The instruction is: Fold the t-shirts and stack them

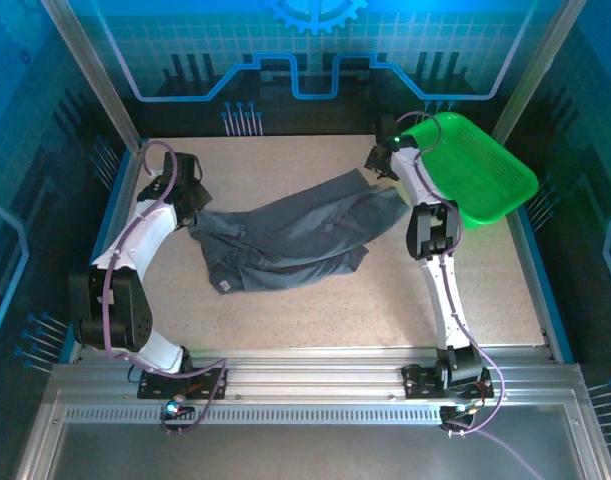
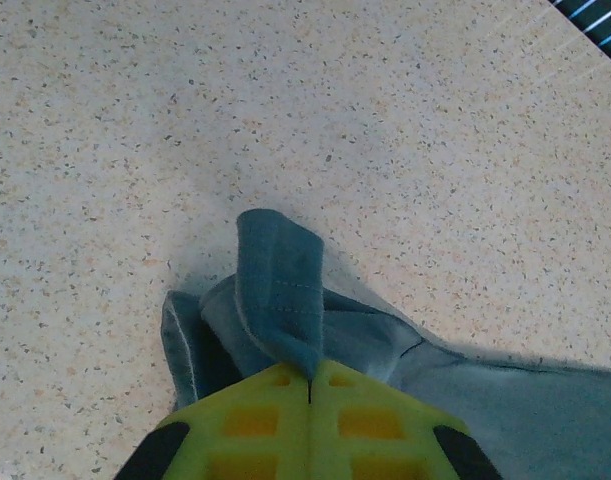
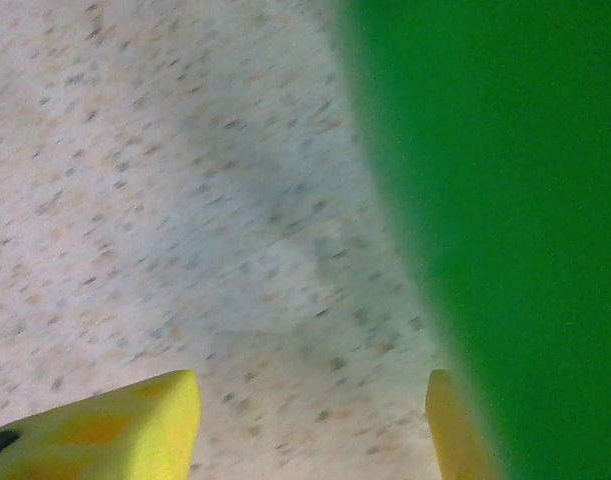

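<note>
Loose folds are lying over each other along the dark slate-grey t-shirt, so the t-shirt will fall open into a wide sheet when I lift and swing it.
One dark slate-grey t-shirt lies crumpled across the middle of the table. My left gripper is at its left end, shut on a bunched hem of the t-shirt. The yellow-green fingers are pressed together with the cloth pinched between their tips, where the left gripper meets the fold. My right gripper hovers by the shirt's far right corner, beside the green tray. Its jaws stand apart, and the right gripper has only bare table between them.
The green tray rests tilted at the back right, close to the right finger. Blue frame rails border the speckled table on both sides. An aluminium rail runs along the near edge.
</note>
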Controlling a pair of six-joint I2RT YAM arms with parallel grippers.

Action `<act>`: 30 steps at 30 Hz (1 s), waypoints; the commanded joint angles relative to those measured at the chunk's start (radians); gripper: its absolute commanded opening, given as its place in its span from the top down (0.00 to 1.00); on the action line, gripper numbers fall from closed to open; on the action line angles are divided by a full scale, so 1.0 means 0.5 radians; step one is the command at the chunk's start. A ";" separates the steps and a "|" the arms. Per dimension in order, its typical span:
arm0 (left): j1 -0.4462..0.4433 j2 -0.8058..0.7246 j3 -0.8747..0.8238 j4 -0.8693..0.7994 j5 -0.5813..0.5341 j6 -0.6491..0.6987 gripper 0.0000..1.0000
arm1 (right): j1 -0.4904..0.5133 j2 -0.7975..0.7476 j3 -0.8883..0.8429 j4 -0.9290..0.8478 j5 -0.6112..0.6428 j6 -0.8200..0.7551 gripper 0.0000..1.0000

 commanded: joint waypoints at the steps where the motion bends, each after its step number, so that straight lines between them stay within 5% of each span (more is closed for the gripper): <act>1: 0.010 -0.026 -0.040 0.014 0.046 -0.038 1.00 | 0.083 -0.149 -0.031 0.034 -0.031 -0.135 0.37; 9: 0.003 0.004 -0.046 0.017 0.057 -0.043 1.00 | 0.283 -0.407 -0.348 0.234 0.210 -0.191 0.32; 16: 0.000 0.000 -0.046 0.018 0.059 -0.039 1.00 | 0.287 -0.048 0.024 -0.049 0.050 -0.088 0.32; 24: 0.002 0.018 -0.009 0.013 0.070 -0.051 1.00 | 0.293 0.112 0.050 -0.106 -0.174 0.001 0.32; 27: 0.000 0.030 0.003 0.020 0.080 -0.068 1.00 | 0.298 0.157 0.075 -0.171 -0.256 0.032 0.36; 30: 0.000 0.042 0.015 0.024 0.082 -0.074 1.00 | 0.319 0.172 0.076 -0.224 -0.279 -0.013 0.50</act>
